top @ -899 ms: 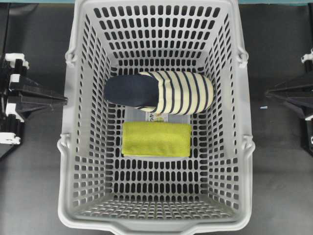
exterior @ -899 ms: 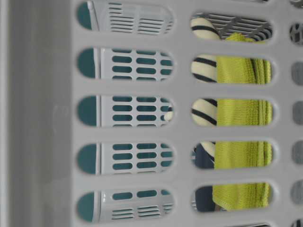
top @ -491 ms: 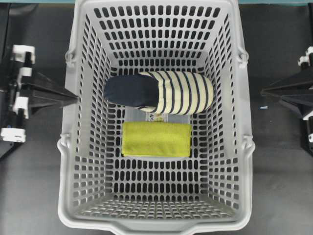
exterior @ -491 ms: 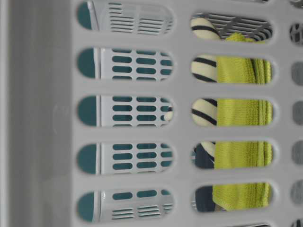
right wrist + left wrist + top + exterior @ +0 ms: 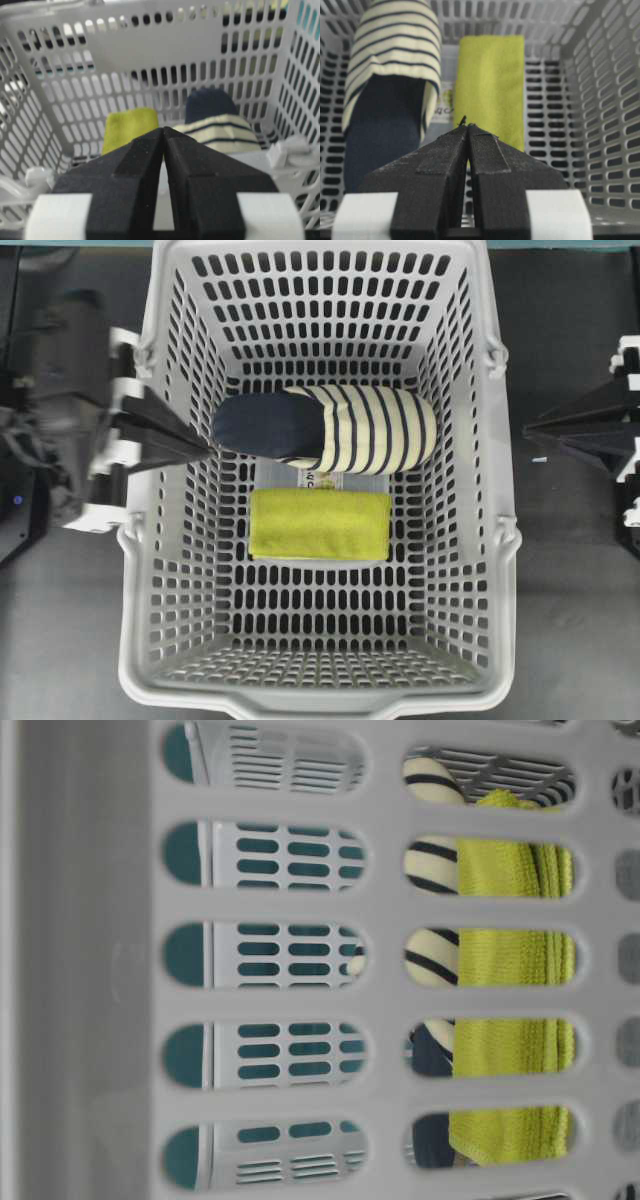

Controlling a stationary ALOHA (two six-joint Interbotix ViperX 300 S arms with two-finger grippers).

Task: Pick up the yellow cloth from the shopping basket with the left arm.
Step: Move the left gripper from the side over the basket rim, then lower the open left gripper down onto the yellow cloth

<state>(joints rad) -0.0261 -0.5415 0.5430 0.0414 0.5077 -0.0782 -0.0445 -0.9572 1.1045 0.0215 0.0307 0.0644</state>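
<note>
I should keep reaching until the fingers are on both sides of the cloth's middle [image 5: 320, 524], because the yellow cloth's long sides [image 5: 320, 494] line up with my left gripper, clear of the slipper.
The yellow cloth [image 5: 320, 524] lies folded flat on the floor of the light-grey shopping basket [image 5: 150, 540], just in front of a cream-and-navy striped slipper [image 5: 325, 428]. My left gripper [image 5: 205, 448] is shut and empty, its tip over the basket's left wall, level with the slipper's navy heel end. In the left wrist view the cloth [image 5: 492, 85] lies ahead and slightly right of the closed left gripper [image 5: 467, 125]. My right gripper [image 5: 530, 429] is shut and empty, outside the basket's right wall. Through the slots in the table-level view, the cloth [image 5: 510, 1050] shows.
A white label or packet [image 5: 320, 480] lies under the slipper and the cloth. The basket's tall lattice walls [image 5: 165, 55] surround both items. Dark table [image 5: 580, 620] lies on both sides of the basket.
My left arm has swung right from outside the basket, bringing its closed tip over the left wall. The right gripper has crept slightly toward the basket. Cloth and slipper have not moved.
</note>
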